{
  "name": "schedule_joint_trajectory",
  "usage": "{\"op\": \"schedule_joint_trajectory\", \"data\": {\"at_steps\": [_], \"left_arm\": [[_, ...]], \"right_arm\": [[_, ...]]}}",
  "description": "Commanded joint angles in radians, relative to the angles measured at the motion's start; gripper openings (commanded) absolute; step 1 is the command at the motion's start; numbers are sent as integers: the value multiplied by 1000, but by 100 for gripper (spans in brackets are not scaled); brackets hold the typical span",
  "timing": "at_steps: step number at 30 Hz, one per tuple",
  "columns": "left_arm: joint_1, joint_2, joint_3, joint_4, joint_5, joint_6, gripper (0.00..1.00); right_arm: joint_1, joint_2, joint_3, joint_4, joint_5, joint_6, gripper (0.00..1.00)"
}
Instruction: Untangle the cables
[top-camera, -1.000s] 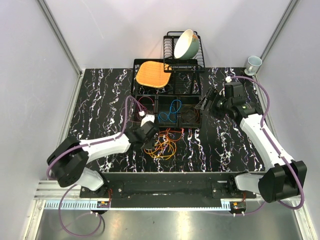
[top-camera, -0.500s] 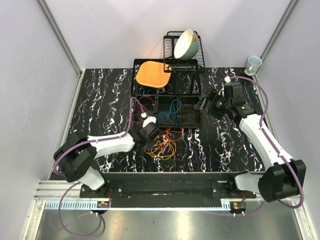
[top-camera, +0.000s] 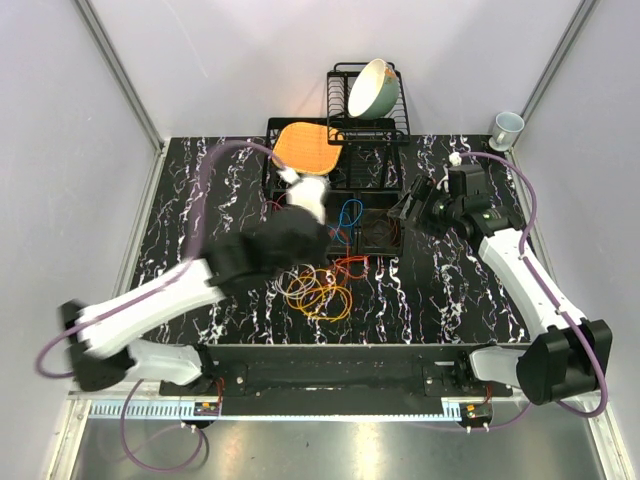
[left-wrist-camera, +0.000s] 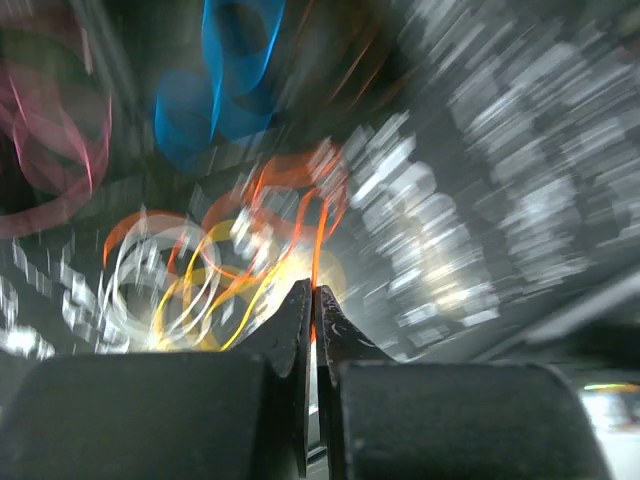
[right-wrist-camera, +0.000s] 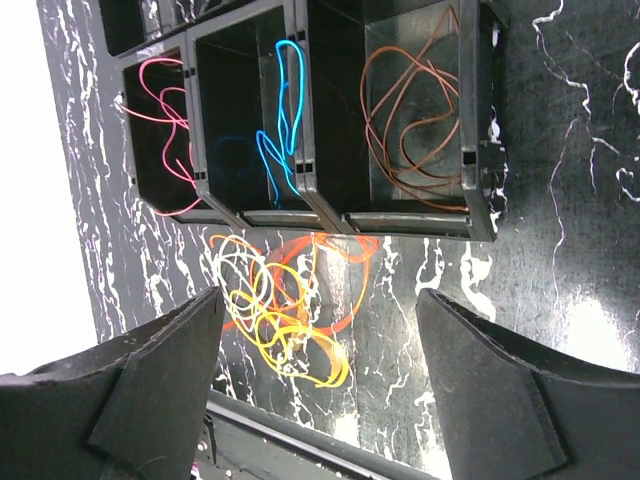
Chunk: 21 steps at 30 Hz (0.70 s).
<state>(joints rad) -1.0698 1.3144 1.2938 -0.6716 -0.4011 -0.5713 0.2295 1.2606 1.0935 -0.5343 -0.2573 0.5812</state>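
Note:
The orange loops are spread loosely past the yellow and white cables (top-camera: 304, 288), so I expect the orange cable (top-camera: 347, 262) to slide clear of them when the robot lifts it.
The cables (top-camera: 320, 290) lie as an orange, yellow and white tangle on the black marbled table, just in front of a black three-compartment tray (top-camera: 340, 192). In the right wrist view the tangle (right-wrist-camera: 285, 310) shows clearly. My left gripper (left-wrist-camera: 312, 292) is shut on an orange cable (left-wrist-camera: 322, 225) that rises from the blurred tangle. From above, the left gripper (top-camera: 310, 243) hangs over the tangle's far left edge, motion-blurred. My right gripper (right-wrist-camera: 318, 300) is open and empty, held high beside the tray's right end (top-camera: 408, 208). The tray holds a pink cable (right-wrist-camera: 160, 120), a blue cable (right-wrist-camera: 285, 100) and a brown cable (right-wrist-camera: 410, 110).
A black dish rack (top-camera: 385, 125) at the back carries a pale bowl (top-camera: 372, 88) and an orange square mat (top-camera: 303, 148). A small cup (top-camera: 507, 126) stands at the far right corner. White walls close in the table on both sides.
My left gripper closed on the orange cable, then the left arm rose and swung toward the tray, pulling the tangle. The right arm has stayed still.

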Motion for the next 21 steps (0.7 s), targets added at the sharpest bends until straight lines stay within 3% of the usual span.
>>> {"op": "schedule_joint_trajectory", "data": {"at_steps": [1,5,8,13,16,18,21], "left_arm": [[-18,-263,105,-30,-85,71,0],[-18,-480,-100,191,-105,120,0],[-16,-544,-198,144,-220,46,0],[-16,-537,-289,99,-229,-57,0],[-16,-512,-303,89,-240,-79,0],[-16,-500,-285,76,-257,-82,0],[-16,-488,-268,66,-272,-76,0]], "right_arm": [[2,-76,26,104,-39,-24,86],[2,-154,-20,224,-141,-15,88],[2,-190,-64,333,-262,11,90],[16,-152,-119,450,-463,58,89],[108,-141,-126,395,-415,8,89],[194,-106,-115,343,-280,-15,88],[220,-35,-135,283,-177,64,81]]}}
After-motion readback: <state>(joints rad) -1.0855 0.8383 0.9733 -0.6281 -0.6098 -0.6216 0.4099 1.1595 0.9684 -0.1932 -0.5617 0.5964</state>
